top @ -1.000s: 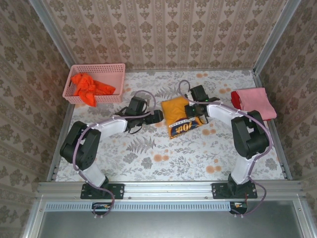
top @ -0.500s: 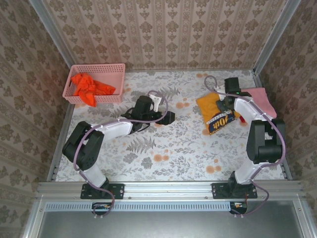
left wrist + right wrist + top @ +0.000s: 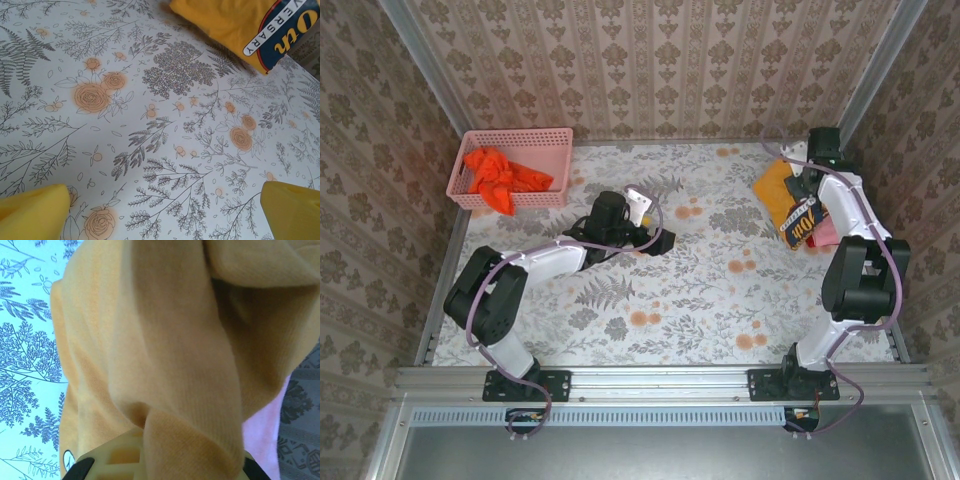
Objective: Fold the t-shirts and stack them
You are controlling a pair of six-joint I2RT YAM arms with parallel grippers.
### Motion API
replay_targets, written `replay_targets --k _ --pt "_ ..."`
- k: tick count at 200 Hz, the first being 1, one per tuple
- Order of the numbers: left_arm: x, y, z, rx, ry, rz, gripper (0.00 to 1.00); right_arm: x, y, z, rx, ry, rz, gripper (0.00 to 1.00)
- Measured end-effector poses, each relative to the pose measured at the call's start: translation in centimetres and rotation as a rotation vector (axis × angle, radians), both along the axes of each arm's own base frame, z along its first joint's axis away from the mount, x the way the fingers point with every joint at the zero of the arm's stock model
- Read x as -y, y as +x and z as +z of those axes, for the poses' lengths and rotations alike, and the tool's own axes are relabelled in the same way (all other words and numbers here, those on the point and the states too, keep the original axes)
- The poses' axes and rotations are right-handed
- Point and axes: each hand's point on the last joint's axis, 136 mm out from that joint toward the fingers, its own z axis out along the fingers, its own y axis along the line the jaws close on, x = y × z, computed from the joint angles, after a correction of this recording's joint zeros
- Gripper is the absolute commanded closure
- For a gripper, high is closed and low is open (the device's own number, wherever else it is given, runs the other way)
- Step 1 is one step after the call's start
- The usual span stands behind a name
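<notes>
The yellow t-shirt's printed end (image 3: 801, 223) is over the pink t-shirt (image 3: 827, 232), so the robot's right gripper should keep pulling the yellow t-shirt toward the wall side until the two t-shirts line up.
The golden-yellow t-shirt (image 3: 790, 203) with a dark-blue print hangs folded from my right gripper (image 3: 799, 183), which is shut on it at the back right. In the right wrist view the yellow cloth (image 3: 165, 340) bunches between the jaws of my right gripper (image 3: 165, 457). Beneath it a strip of the pink t-shirt (image 3: 829, 236) (image 3: 264, 432) shows, mostly hidden. My left gripper (image 3: 661, 240) (image 3: 162, 215) stands open over bare table at mid-table, its yellow fingertips (image 3: 31, 212) wide apart; the yellow t-shirt (image 3: 230, 25) lies far ahead of it. An orange-red t-shirt (image 3: 500, 176) sits crumpled in the basket.
The pink lattice basket (image 3: 516, 135) stands at the back left corner. Patterned walls and metal rails (image 3: 850, 90) close in the table on three sides, and the right arm is near the back right corner. The floral tablecloth (image 3: 700, 300) stretches between the arms.
My right gripper has carried the yellow t-shirt from the middle of the table to the back right, over the pink t-shirt. The left gripper has shifted slightly right and stayed open.
</notes>
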Motion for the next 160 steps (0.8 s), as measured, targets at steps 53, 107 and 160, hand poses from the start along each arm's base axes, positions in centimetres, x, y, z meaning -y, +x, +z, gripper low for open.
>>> replay_targets --k 53,107,160 --pt "-0.4 0.4 0.0 0.004 0.0 0.004 0.0 1.9 0.3 3.4 0.03 -0.021 -0.018 1.0" --pt "-0.7 1.2 0.8 0.011 -0.011 0.012 0.0 4.7 0.0 3.3 -0.002 -0.025 -0.062 1.0" --pt "-0.7 1.2 1.0 0.011 -0.011 0.009 0.0 6.6 -0.2 1.7 -0.042 -0.015 -0.098 1.0"
